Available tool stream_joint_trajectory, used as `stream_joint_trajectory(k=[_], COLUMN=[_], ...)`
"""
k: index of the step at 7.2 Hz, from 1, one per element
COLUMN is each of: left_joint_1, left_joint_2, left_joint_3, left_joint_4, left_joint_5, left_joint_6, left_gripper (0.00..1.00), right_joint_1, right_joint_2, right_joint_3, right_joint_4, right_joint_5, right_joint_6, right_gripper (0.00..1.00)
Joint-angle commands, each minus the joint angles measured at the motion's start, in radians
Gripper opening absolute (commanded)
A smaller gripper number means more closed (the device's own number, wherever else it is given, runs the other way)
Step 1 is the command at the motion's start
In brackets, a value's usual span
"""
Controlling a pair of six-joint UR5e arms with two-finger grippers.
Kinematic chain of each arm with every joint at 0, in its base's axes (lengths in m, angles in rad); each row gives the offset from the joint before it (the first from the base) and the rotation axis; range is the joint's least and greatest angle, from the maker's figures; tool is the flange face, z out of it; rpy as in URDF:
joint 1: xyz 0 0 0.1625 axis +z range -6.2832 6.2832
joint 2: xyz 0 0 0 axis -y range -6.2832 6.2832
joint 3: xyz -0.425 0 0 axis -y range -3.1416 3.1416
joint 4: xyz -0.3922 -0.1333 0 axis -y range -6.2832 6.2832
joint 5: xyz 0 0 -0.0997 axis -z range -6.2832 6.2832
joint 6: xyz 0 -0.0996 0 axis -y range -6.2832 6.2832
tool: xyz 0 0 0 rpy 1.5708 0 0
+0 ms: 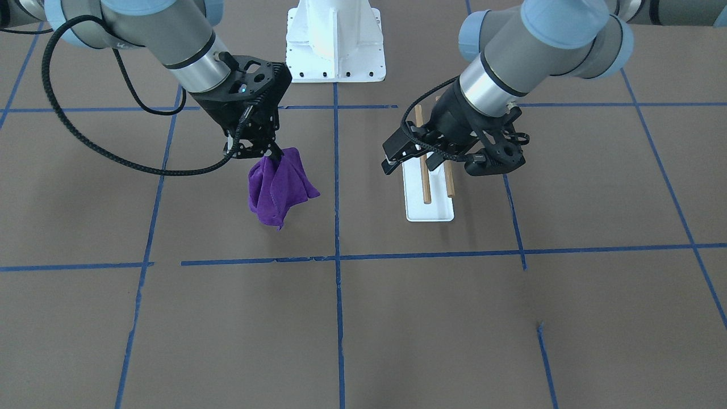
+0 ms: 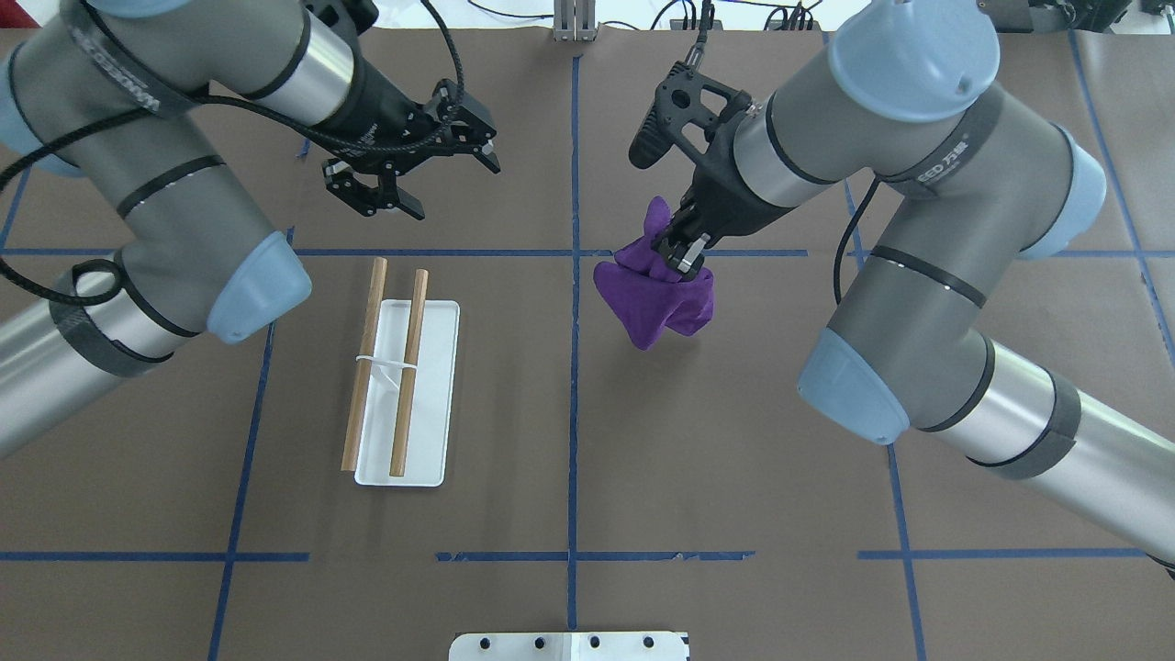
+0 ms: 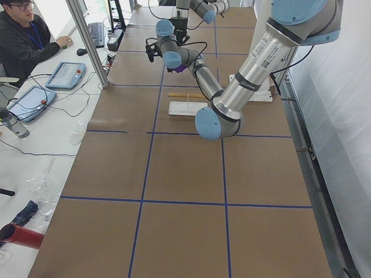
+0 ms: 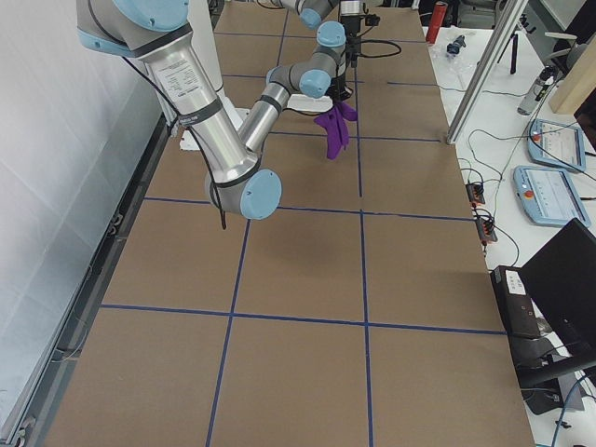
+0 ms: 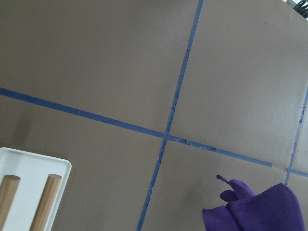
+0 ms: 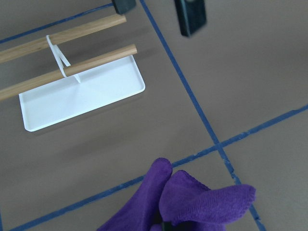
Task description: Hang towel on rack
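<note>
My right gripper has loose folds (image 1: 274, 204) hanging below it, so the purple towel (image 1: 279, 183) will spread out across the rack when I pull it over.
The purple towel (image 1: 281, 190) hangs bunched from my right gripper (image 1: 274, 152), which is shut on its top and holds it above the table. It also shows in the overhead view (image 2: 656, 303), under the right gripper (image 2: 681, 257), and in the right wrist view (image 6: 187, 202). The rack (image 2: 427, 395) stands on the left half of the table: a white base and two brown dowels (image 2: 408, 367). My left gripper (image 2: 418, 184) is open and empty, beyond the rack's far end. In the front view the left gripper (image 1: 413, 162) hovers over the rack (image 1: 430, 211).
The white bolted robot pedestal (image 1: 335, 40) stands at the table's robot side. Blue tape lines (image 2: 574, 367) cross the brown table. An operator (image 3: 23, 40) sits at a side desk with tablets. The rack's corner (image 5: 33, 168) shows in the left wrist view.
</note>
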Motion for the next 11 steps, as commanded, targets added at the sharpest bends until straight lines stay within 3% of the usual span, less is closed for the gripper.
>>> stream_joint_trajectory(k=[1,6,7,8,9,11], left_joint_1=[0.055,0.131,0.142,0.142,0.142,0.142], left_joint_2=[-0.029,-0.069,-0.075,-0.076,-0.074,-0.072], left_joint_3=[0.017,0.063,0.08,0.08,0.082,0.079], left_joint_4=[-0.004,-0.012,-0.012,-0.012,-0.021,-0.052], left_joint_5=[0.036,0.038,0.043,0.043,0.043,0.043], left_joint_6=[-0.067,-0.087,-0.084,-0.08,-0.075,-0.075], left_gripper=[1.0,1.0,0.96,0.79,0.47,0.0], right_joint_1=[-0.059,-0.076,-0.076,-0.076,-0.076,-0.075], right_joint_2=[0.048,0.07,0.076,0.076,0.077,0.079], right_joint_3=[0.003,0.005,0.005,0.005,0.005,0.005], right_joint_4=[-0.049,-0.052,-0.054,-0.052,-0.052,-0.052], right_joint_5=[-0.022,-0.024,-0.024,-0.024,-0.024,-0.024], right_joint_6=[0.002,0.002,0.002,0.002,0.002,0.002], right_gripper=[0.0,0.0,0.0,0.0,0.0,0.0])
